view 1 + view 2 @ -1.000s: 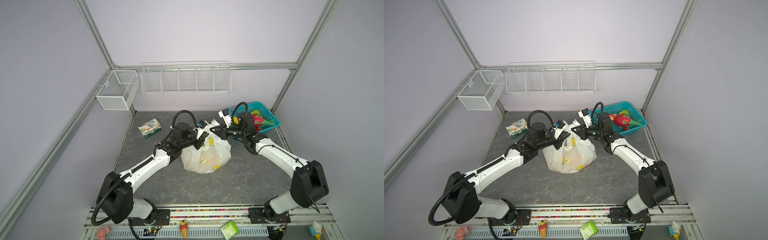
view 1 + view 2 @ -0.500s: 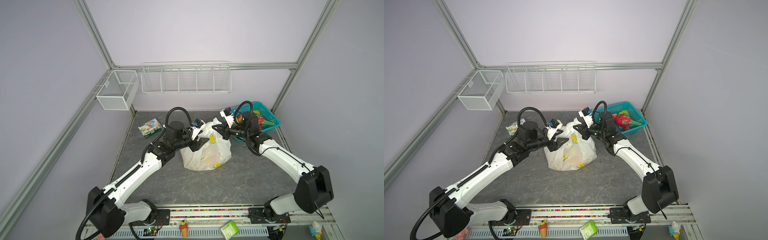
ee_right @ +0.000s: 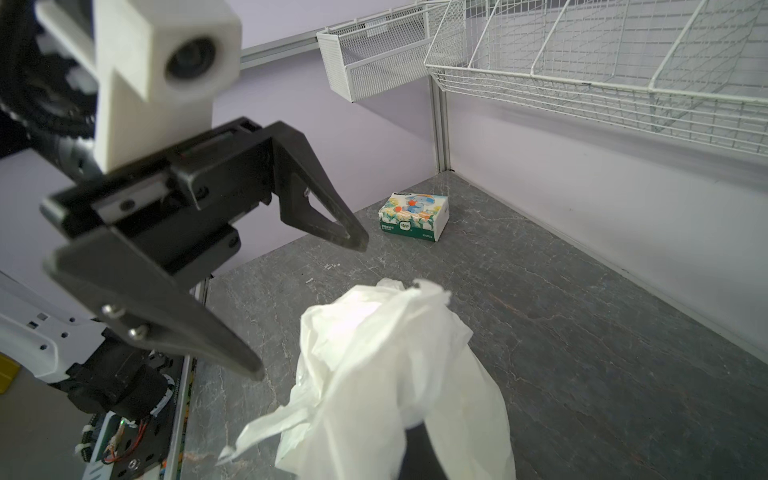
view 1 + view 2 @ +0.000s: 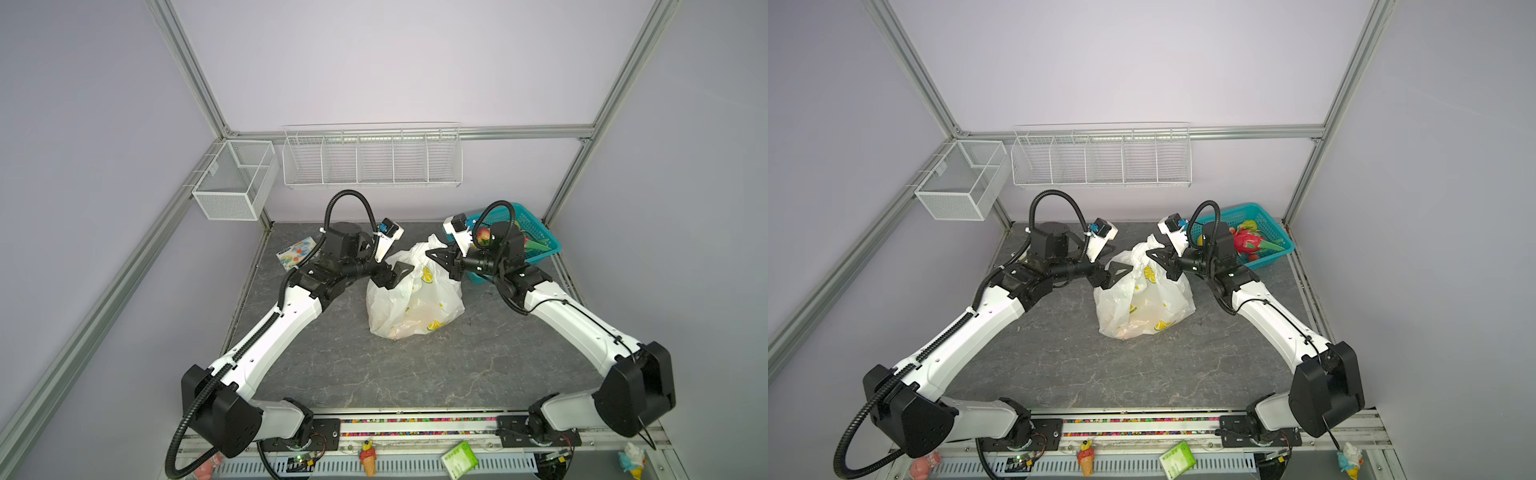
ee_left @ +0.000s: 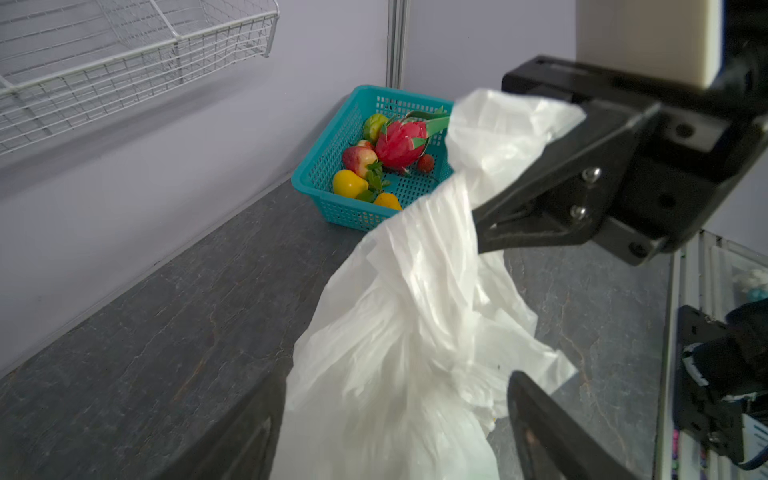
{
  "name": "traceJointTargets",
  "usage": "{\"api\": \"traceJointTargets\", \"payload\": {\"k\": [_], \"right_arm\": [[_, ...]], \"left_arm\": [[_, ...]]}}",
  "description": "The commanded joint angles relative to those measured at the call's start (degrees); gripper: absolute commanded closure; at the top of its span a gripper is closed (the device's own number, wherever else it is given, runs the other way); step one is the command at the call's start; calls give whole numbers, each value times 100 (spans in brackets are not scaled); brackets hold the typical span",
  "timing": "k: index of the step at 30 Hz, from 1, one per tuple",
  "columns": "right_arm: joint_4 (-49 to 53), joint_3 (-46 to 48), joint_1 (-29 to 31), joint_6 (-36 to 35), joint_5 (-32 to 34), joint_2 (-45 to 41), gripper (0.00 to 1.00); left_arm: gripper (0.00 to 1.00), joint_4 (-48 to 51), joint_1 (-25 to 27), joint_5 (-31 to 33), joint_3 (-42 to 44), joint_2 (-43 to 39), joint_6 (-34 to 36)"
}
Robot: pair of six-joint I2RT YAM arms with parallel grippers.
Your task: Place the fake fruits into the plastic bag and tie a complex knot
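Observation:
Loose bag film (image 5: 392, 412) lies beyond the tips of the left gripper's open fingers, so the robot's left gripper should move in and pinch the twist (image 5: 436, 244) near the right gripper.
The plastic bag (image 4: 411, 299) (image 4: 1142, 299) sits mid-table, lemon-printed, with orange shapes showing through it. Its handles are bunched into a twist (image 4: 1140, 252) at the top. My right gripper (image 4: 438, 258) (image 4: 1156, 258) is shut on that bunch; seen from the left wrist, its jaws (image 5: 478, 222) pinch the white film. My left gripper (image 4: 397, 276) (image 4: 1115, 276) (image 3: 307, 309) stands open at the bag's left side. Bag film (image 5: 395, 374) lies loose beyond the tips of its spread fingers (image 5: 540, 424). More fake fruits, among them a pink dragon fruit (image 5: 401, 141) (image 4: 1246, 241), lie in the teal basket (image 5: 324, 174).
A printed tissue box (image 4: 296, 252) (image 3: 414, 218) lies at the back left. White wire baskets (image 4: 372, 158) (image 4: 235, 178) hang on the back and left walls. Ice-cream figurines (image 4: 368, 453) and a green pack (image 4: 459, 455) sit on the front rail.
My left gripper has opened and let go of the bag's handle, while its arm shifted back. The right gripper stays shut on the bunched top, hardly moved.

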State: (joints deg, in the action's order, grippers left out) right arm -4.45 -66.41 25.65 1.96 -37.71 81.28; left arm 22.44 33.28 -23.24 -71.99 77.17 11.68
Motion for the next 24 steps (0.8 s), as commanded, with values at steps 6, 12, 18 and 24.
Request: {"api": "traceJointTargets", "payload": {"k": [6, 12, 18, 24], "right_arm": [[453, -486, 35, 757, 286, 165, 93], [717, -577, 133, 670, 323, 203, 93], [868, -526, 8, 239, 155, 135, 93], [1005, -631, -189, 41, -195, 173, 93]], "left_arm": [[5, -576, 419, 851, 684, 71, 476], [6, -1322, 496, 1513, 788, 244, 234], [27, -1317, 498, 1669, 643, 361, 219], [42, -1119, 491, 1939, 765, 181, 406]]}}
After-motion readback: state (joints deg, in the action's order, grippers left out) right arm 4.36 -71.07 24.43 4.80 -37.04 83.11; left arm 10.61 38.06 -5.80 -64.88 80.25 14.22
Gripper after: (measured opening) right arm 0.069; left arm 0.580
